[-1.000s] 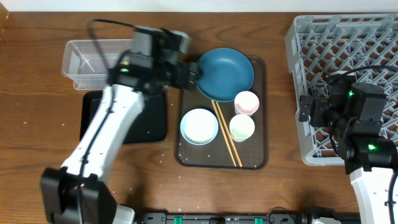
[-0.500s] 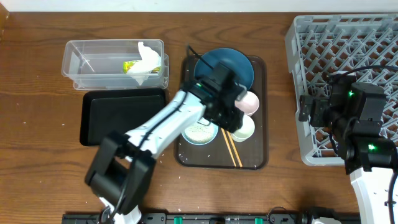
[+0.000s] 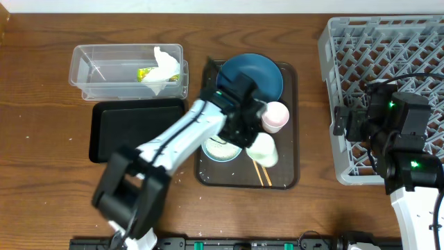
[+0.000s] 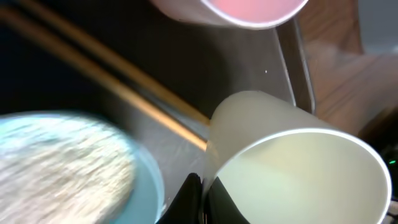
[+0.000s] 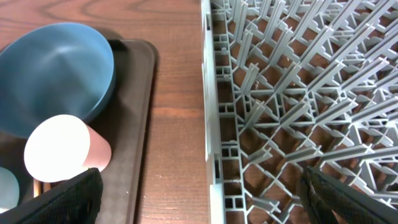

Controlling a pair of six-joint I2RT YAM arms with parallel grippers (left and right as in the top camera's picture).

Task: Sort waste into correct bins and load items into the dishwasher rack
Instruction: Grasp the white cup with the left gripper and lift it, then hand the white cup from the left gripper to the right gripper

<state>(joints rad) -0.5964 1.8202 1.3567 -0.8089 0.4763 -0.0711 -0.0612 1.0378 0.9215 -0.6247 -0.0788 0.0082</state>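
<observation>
The pale whitish cup (image 3: 264,151) is in my left gripper, and the dishwasher rack is on my right arm's side, so I should raise the cup and pass its base (image 4: 244,102) to my right gripper.
My left gripper (image 3: 250,137) (image 4: 202,190) is shut on the rim of the pale whitish cup (image 3: 264,150) (image 4: 292,162), one finger inside and one outside; the cup hangs tilted over the brown tray. The pink cup (image 3: 275,116) (image 4: 242,9) (image 5: 62,155) is just beyond it. The two chopsticks (image 3: 262,173) (image 4: 124,87) lie beneath. The small light blue bowl (image 3: 216,149) (image 4: 62,162) holds white grains and is partly under my arm. The dark blue bowl (image 3: 253,75) (image 5: 56,74) sits at the tray's back. My right gripper (image 3: 343,121) (image 5: 208,208) stands open over the left edge of the dishwasher rack (image 3: 388,55) (image 5: 298,93).
The brown serving tray (image 3: 288,177) carries the dishes. At the back left the clear tub (image 3: 97,73) holds a white tissue (image 3: 164,64) and a yellow-green wrapper (image 3: 146,74). The black tray (image 3: 128,128) lies in front of it.
My left arm swung from the tub side over to the cups, and its jaws closed on the pale cup's rim, tipping it. The right arm has not moved.
</observation>
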